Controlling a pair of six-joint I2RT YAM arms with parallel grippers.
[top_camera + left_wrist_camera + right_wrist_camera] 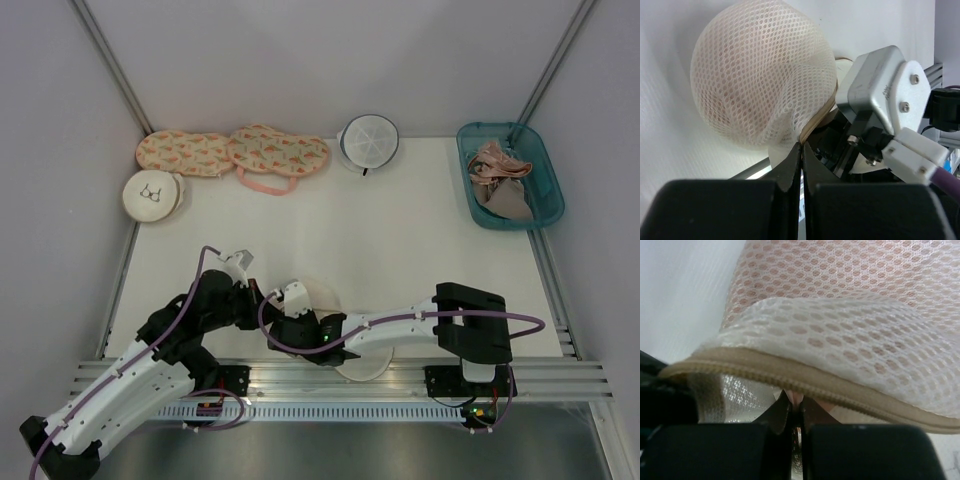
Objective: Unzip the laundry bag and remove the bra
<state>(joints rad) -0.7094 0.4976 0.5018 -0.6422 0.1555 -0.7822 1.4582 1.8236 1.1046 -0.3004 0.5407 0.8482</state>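
Observation:
My right gripper is pinching only a small bit of the bra under the bag's rim, so I should open, back out and grab more of the bra.
The laundry bag lies at the table's front edge, mostly under my right arm. In the left wrist view it is a cream mesh dome with a beige zipper rim. My left gripper is shut on the bag's edge by the rim. In the right wrist view the zipper rim is lifted over an opening. My right gripper is shut on a bit of the pale pink bra just inside. More pink shows through the mesh. In the top view the grippers meet at the bag's left side.
A second round cream bag with a bra drawing sits at the back left beside two peach patterned pouches. A white mesh round bag stands at the back. A teal bin at the back right holds a tan-grey bra.

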